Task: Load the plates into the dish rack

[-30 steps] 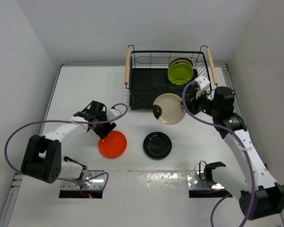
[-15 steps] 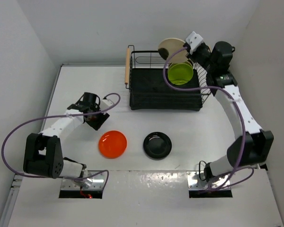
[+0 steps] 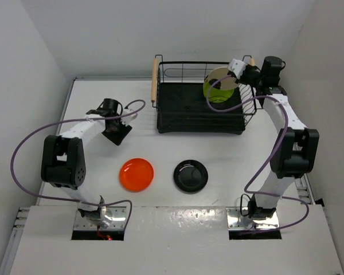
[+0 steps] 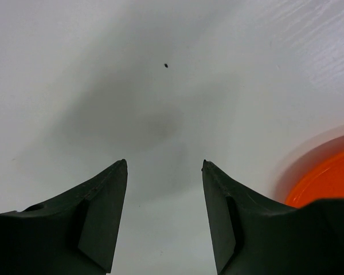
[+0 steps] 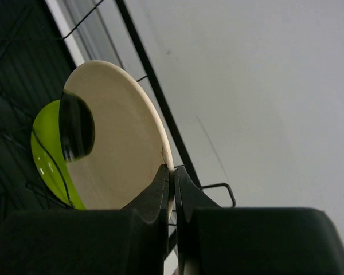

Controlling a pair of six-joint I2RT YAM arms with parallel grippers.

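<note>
The beige plate (image 3: 224,75) hangs on edge and faces the same way as the lime green plate, so the robot's right gripper keeps lowering it until the beige plate's rim sits in the rack (image 3: 213,107).
The black wire dish rack (image 3: 183,106) stands at the back centre. My right gripper (image 3: 231,73) is shut on the rim of the beige plate (image 3: 220,78), holding it on edge at the rack's right end, against the lime green plate (image 3: 217,95). The right wrist view shows the beige plate (image 5: 117,143) with its dark patch, pinched at the gripper (image 5: 173,172), and the lime green plate (image 5: 45,157) behind it. The orange plate (image 3: 137,175) and the black plate (image 3: 190,176) lie flat on the table. My left gripper (image 3: 117,134) hangs open above bare table (image 4: 164,166), up-left of the orange plate (image 4: 332,180).
The rack has light wooden handles (image 3: 155,80) on its left and right ends. White walls close in the table on the left, back and right. The right arm reaches along the right wall (image 5: 264,86), close to the rack's wire rim (image 5: 152,86).
My right arm swung the beige plate from in front of the rack up over its back right corner, then down beside the lime green plate. My left gripper drew back up-left from the orange plate.
</note>
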